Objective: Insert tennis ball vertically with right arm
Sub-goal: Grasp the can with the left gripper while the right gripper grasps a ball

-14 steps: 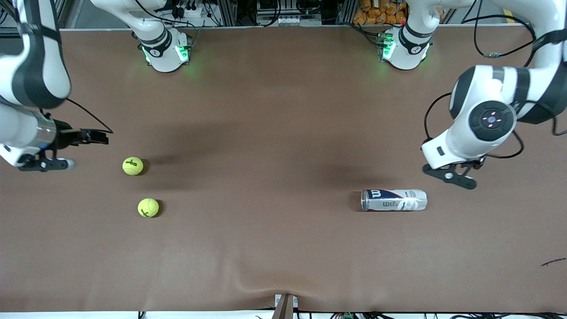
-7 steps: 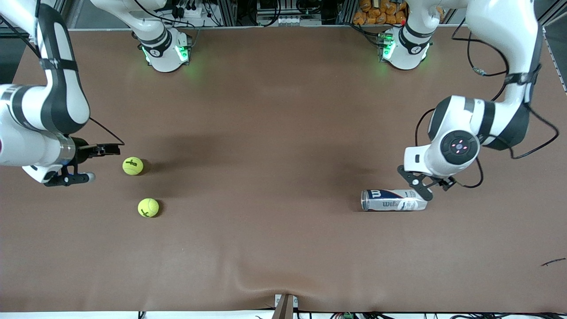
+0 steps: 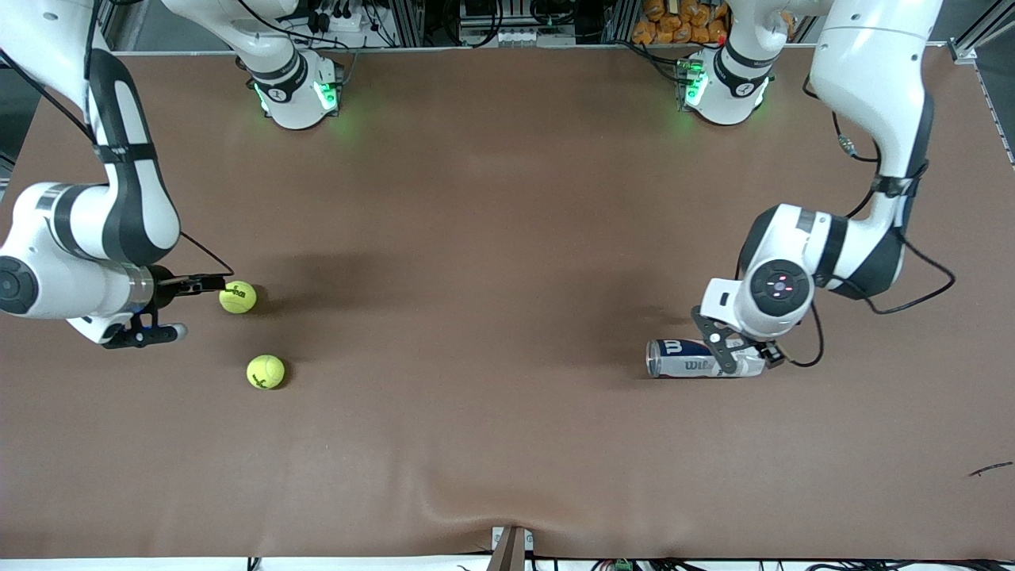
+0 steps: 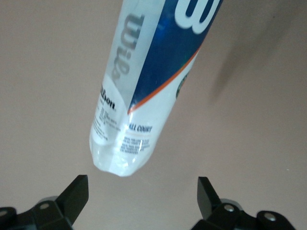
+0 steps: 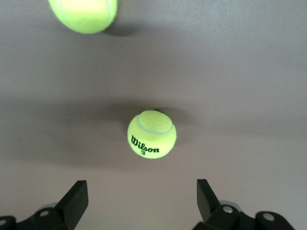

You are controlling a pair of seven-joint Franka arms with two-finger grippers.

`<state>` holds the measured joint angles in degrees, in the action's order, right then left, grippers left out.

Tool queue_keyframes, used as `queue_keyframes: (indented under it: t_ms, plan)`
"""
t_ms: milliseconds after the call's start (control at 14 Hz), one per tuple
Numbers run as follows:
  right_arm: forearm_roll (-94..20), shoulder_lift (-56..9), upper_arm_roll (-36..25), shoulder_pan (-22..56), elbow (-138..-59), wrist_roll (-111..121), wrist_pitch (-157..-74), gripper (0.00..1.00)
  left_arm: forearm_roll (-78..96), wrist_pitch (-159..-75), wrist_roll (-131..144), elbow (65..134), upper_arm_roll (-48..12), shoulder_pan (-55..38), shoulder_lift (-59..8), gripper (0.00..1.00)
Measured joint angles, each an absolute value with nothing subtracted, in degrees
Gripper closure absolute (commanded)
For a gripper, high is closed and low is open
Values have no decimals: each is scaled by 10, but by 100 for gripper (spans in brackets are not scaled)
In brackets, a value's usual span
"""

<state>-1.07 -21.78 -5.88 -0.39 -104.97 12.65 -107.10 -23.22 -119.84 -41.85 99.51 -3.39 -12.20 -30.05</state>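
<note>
The can's clear end (image 3: 654, 358) shows only grey. I should expect an empty can (image 3: 706, 358) that the whole tennis ball will fit into when I put it in.
Two yellow tennis balls lie on the brown table toward the right arm's end. One ball (image 3: 238, 297) (image 5: 152, 134) is farther from the front camera than the other ball (image 3: 266, 371) (image 5: 84, 14). My right gripper (image 3: 202, 304) (image 5: 142, 194) is open beside the farther ball, which sits just ahead of the fingertips and not between them. A clear Wilson ball can (image 3: 690, 358) (image 4: 144, 91) lies on its side toward the left arm's end. My left gripper (image 3: 745, 355) (image 4: 142, 191) is open over the can's rounded closed end, with nothing between its fingers.
The brown mat (image 3: 492, 238) covers the whole table. A small dark scrap (image 3: 991, 469) lies near the front corner at the left arm's end. Both arm bases (image 3: 297, 91) (image 3: 721, 87) stand along the table's back edge.
The right gripper has moved in toward the farther ball. The left arm has swung in and lowered over the closed end of the lying can. Both grippers have stayed open.
</note>
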Motion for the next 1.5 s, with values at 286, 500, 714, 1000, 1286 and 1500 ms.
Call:
queue_keyframes:
  t_ms: [286, 500, 714, 1000, 1286, 1500]
  plan:
    - [-11, -250, -61, -18, -1051, 117, -1084, 0, -299, -1200, -418, 986, -34, -138, -322, 0]
    - [-11, -254, -59, -18, -1068, 84, -1107, 0, -318, -1215, -419, 983, -34, -139, -343, 0]
    - [-11, -255, -58, -17, -1090, 56, -1139, 0, -336, -1229, -419, 980, -34, -140, -358, 0]
    - [-11, -258, -55, -9, -1107, -3, -1163, 0, -377, -1244, -419, 978, -35, -148, -366, 0]
    - [-11, -282, -56, -9, -1121, -9, -1182, 0, -403, -1257, -419, 978, -35, -150, -378, 0]
    - [-18, -301, -57, -10, -1122, -10, -1189, 0, -413, -1274, -419, 978, -35, -152, -386, 0]
